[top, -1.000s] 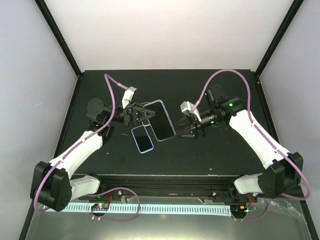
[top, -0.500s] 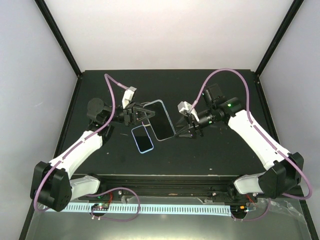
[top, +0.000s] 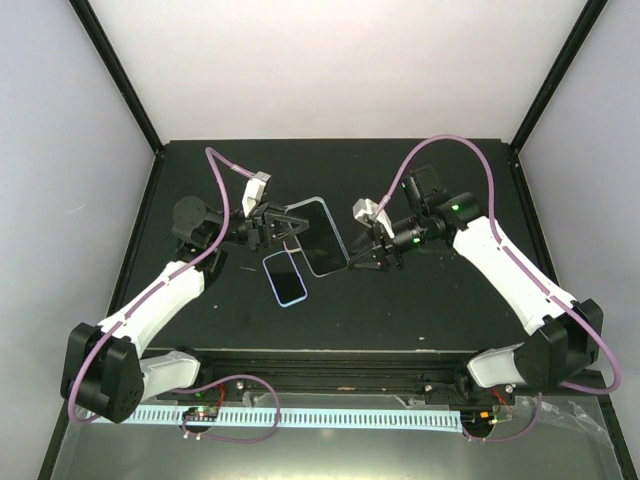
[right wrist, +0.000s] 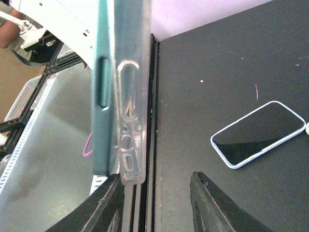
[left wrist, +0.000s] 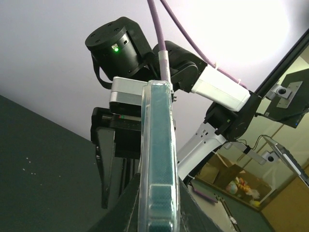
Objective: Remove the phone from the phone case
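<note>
The clear case's corner (right wrist: pixel 132 177) is over a finger of my right gripper. I should move that gripper over and center it on the clear case's edge (right wrist: pixel 129 140) before it closes.
A teal phone in a clear case (top: pixel 320 238) is held up on edge above the black table (top: pixel 440 310), at its middle. My left gripper (top: pixel 289 225) is shut on its left end; in the left wrist view the cased phone (left wrist: pixel 157 159) stands edge-on between my left gripper's (left wrist: pixel 157 212) fingers. My right gripper (top: pixel 362 258) is open at the phone's right end. In the right wrist view the clear case (right wrist: pixel 130 121) and the teal phone (right wrist: pixel 102 96) show edge-on. The case's corner sits just above the left finger (right wrist: pixel 108 198) of my right gripper (right wrist: pixel 155 178).
A second, smaller phone with a light-blue rim (top: pixel 286 277) lies screen-up on the table just in front of the held one; it also shows in the right wrist view (right wrist: pixel 258 135). Black frame posts and white walls surround the table.
My right gripper has moved left and closer to the held phone's right end. The left gripper and the phone have shifted only slightly.
</note>
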